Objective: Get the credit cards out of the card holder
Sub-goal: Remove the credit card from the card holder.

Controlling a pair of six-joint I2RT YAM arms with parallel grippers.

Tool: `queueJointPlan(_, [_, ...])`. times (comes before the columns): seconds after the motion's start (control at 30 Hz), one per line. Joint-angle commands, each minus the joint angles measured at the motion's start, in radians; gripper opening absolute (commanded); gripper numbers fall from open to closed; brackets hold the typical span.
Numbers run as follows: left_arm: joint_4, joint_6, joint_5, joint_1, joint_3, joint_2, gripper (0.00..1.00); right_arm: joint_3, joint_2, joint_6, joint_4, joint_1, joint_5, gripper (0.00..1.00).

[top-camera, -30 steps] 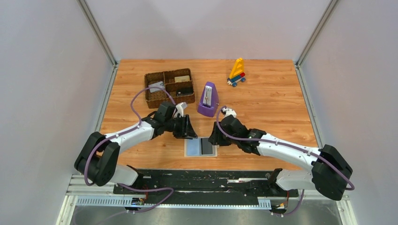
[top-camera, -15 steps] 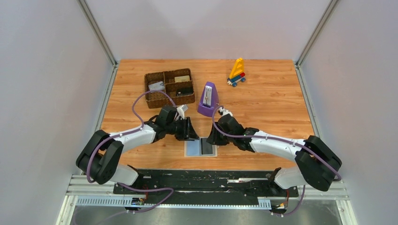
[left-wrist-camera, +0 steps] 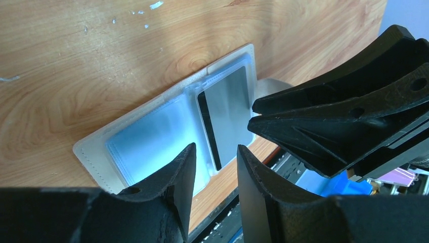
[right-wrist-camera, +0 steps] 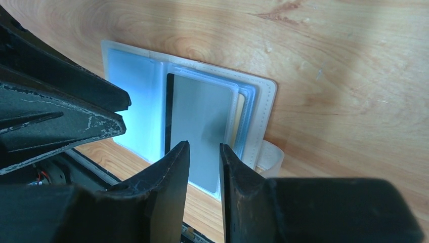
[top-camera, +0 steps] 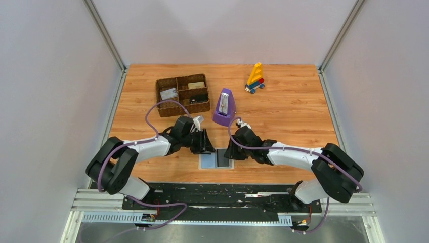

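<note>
My left gripper should slide the grey card out. The card's black-striped end lies at the card holder's fold (left-wrist-camera: 202, 132), away from my right gripper, so my left gripper should first pinch that striped end (left-wrist-camera: 210, 130).
The light-blue card holder (top-camera: 207, 160) lies open and flat at the table's near edge. It also shows in the left wrist view (left-wrist-camera: 141, 136) and the right wrist view (right-wrist-camera: 134, 96). Its right half holds a grey card with a black stripe (right-wrist-camera: 200, 121), (left-wrist-camera: 230, 109), with a tan card's edge (right-wrist-camera: 240, 119) behind it. My left gripper (top-camera: 206, 145) (left-wrist-camera: 215, 152), hovers over the holder's middle, by the grey card's striped edge, jaws a little apart and empty. My right gripper (top-camera: 230, 150), (right-wrist-camera: 203, 148) hovers over the right half above the grey card, jaws a little apart and empty.
A brown woven tray (top-camera: 174, 104) with cards in its compartments stands at the back left. A purple metronome (top-camera: 223, 107) stands just behind the grippers. A toy vehicle (top-camera: 255, 78) is at the back. The black rail (top-camera: 217, 190) runs along the near edge.
Both grippers have come nearer to the holder and to each other. The right arm has folded in leftward. The holder has not moved.
</note>
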Motion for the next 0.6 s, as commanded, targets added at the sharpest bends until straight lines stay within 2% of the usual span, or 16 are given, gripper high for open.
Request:
queueJointPlan(0.0, [0.065,-0.015,-0.007,-0.015,-0.005,0.028,0.43,-0.011,0.019,0.029,0.046,-0.004,0.004,0.29])
queueJointPlan(0.57, [0.128,-0.041,-0.024,-0.053,-0.020,0.087,0.41,-0.052,0.020,0.049,0.063,-0.005,-0.011,0.18])
